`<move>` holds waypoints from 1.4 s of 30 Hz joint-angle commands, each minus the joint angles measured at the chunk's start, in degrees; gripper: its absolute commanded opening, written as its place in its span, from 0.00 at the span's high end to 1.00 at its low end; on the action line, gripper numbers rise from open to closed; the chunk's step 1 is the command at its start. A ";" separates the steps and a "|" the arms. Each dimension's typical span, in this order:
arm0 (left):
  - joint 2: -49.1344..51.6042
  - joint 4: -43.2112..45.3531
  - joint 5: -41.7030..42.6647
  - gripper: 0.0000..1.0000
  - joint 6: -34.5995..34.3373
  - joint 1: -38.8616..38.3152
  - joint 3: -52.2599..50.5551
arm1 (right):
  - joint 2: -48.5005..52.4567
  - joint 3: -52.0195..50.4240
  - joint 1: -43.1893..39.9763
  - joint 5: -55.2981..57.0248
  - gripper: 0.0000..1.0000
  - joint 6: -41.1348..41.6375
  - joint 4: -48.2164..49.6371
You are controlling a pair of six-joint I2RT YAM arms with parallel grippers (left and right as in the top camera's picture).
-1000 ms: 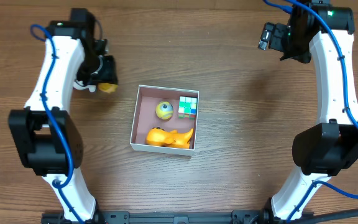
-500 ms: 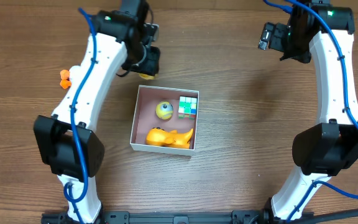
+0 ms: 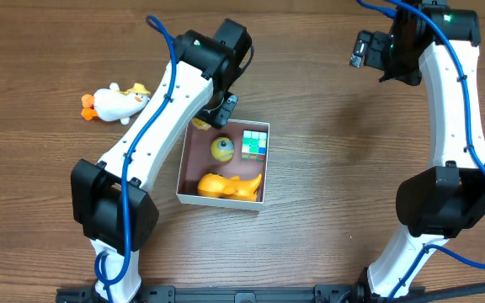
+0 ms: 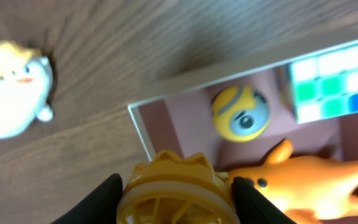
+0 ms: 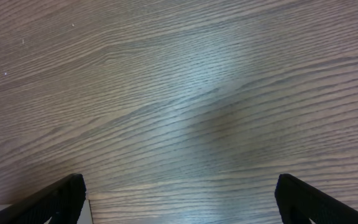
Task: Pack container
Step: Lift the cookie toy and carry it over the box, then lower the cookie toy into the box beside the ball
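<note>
The ribbed toy is hanging over the container's far corner rim (image 3: 189,123). My left gripper should pull it back and lower it into the gap (image 3: 199,145) next to the ball.
The container (image 3: 181,172) is a square white-walled box with a pinkish inside, at mid table. In it lie a yellow two-eyed ball (image 3: 221,149), a green-and-white cube (image 3: 255,142) and an orange animal toy (image 3: 230,185). My left gripper (image 3: 213,114) is shut on a round yellow ribbed toy (image 4: 176,186) and hovers over the container's far-left corner (image 4: 143,130). The left wrist view also shows the ball (image 4: 241,113), the cube (image 4: 331,87) and the orange toy (image 4: 309,180). My right gripper (image 3: 369,49) is open and empty over bare wood at the far right (image 5: 179,199).
A white duck toy with orange feet (image 3: 112,103) lies on the table left of the container; it also shows in the left wrist view (image 4: 11,93). The left arm's white links cross above the table left of the container.
My left arm has swung right from the table's left side to the container's far-left corner, carrying the yellow toy. The duck is now uncovered. The right arm has not moved.
</note>
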 commanded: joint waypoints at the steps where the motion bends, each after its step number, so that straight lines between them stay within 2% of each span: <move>1: 0.48 1.14 -1.84 0.66 -0.26 0.22 -6.71 | -0.24 1.44 -0.09 -0.35 0.00 0.42 0.13; 4: 0.48 4.11 -0.98 0.66 2.01 0.20 -11.10 | -0.24 1.44 -0.09 -0.35 0.00 0.42 0.15; 8: 0.48 6.47 -0.31 0.66 5.27 0.09 -11.91 | -0.24 1.44 -0.09 -0.35 0.00 0.42 0.13; 12: 0.48 8.98 5.09 0.66 15.78 0.09 -11.91 | -0.24 1.44 -0.09 -0.35 0.00 0.42 0.13; 16: 0.48 9.73 6.95 0.70 21.68 0.11 -11.93 | -0.24 1.44 -0.09 -0.35 0.00 0.42 0.13; 18: 0.48 9.55 6.95 0.73 22.73 0.11 -12.11 | -0.24 1.44 -0.09 -0.35 0.00 0.42 0.15; 22: 0.48 9.07 6.91 0.68 23.10 0.50 -13.57 | -0.24 1.44 -0.09 -0.35 0.00 0.42 0.15; 27: 0.48 9.64 6.86 0.68 23.06 1.68 -17.55 | -0.24 1.44 -0.09 -0.35 0.00 0.42 0.13; 38: 0.48 13.25 6.75 0.68 23.06 1.88 -20.50 | -0.24 1.44 -0.09 -0.35 0.00 0.42 0.13; 42: 0.48 17.07 6.71 0.68 23.06 1.90 -20.81 | -0.24 1.44 -0.09 -0.35 0.00 0.42 0.15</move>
